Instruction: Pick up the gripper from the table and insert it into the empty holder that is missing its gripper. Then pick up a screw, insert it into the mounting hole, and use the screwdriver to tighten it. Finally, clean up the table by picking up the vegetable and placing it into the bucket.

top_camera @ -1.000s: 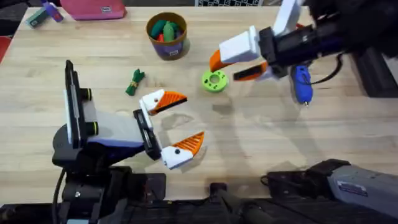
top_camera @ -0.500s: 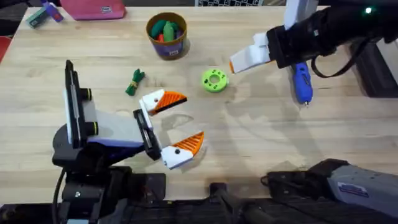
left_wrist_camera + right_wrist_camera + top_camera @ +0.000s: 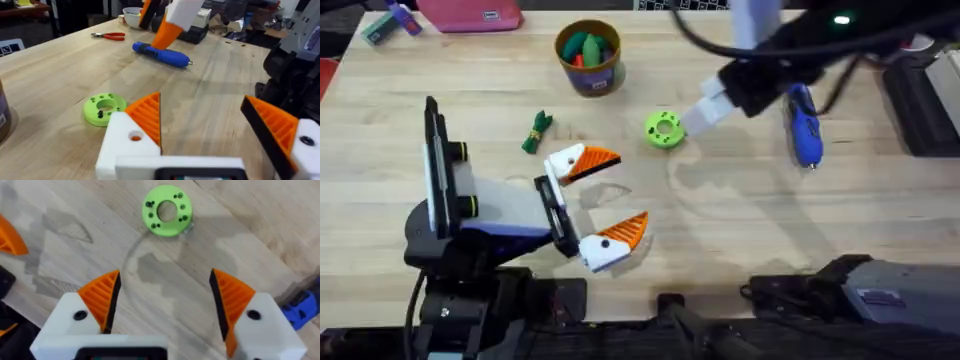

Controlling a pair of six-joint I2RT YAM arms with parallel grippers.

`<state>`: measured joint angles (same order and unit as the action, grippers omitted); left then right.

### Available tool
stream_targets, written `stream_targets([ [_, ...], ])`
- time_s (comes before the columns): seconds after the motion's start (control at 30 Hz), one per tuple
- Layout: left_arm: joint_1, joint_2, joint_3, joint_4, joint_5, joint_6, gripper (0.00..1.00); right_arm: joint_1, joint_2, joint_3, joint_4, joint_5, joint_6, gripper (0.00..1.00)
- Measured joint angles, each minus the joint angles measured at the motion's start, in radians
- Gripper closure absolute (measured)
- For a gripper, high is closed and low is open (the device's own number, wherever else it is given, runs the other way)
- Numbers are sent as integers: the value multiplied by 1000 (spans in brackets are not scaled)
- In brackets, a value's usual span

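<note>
The screw (image 3: 148, 204) will come free and leave the disc lying when the robot lifts, because a dark head fills one hole of the green disc.
My left gripper (image 3: 630, 190) hangs open above the table, its white fingers with orange pads spread; it is empty (image 3: 205, 125). My right gripper (image 3: 698, 118) hangs open above the table beside the green disc (image 3: 665, 130) and holds nothing (image 3: 165, 295). The disc (image 3: 166, 211) lies ahead of it, with dark dots in its small holes. The blue screwdriver (image 3: 805, 128) lies at the right, partly under the right arm. The vegetable (image 3: 536, 131) lies left of centre. The bucket (image 3: 588, 55) stands at the back with toys inside. The loose gripper, the holder and a screw are out of view.
Red-handled pliers (image 3: 110, 36) and a white bowl (image 3: 132, 15) sit beyond the screwdriver (image 3: 160, 54). A pink case (image 3: 470, 12) lies at the back edge, and a black object (image 3: 920, 110) at the right edge. Bare wood lies in front of the disc.
The right arm has swung left and risen under the camera. Its gripper has turned downward, close beside the green disc. The left arm and the table's things have not moved.
</note>
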<state>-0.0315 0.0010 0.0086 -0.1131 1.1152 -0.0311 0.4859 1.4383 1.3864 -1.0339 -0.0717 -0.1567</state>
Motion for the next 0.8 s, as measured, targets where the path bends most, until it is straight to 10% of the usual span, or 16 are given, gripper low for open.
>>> stream_targets([
  [0.8,0,0,0,0,0,0,16,139,457,211,42,91,-74,324],
])
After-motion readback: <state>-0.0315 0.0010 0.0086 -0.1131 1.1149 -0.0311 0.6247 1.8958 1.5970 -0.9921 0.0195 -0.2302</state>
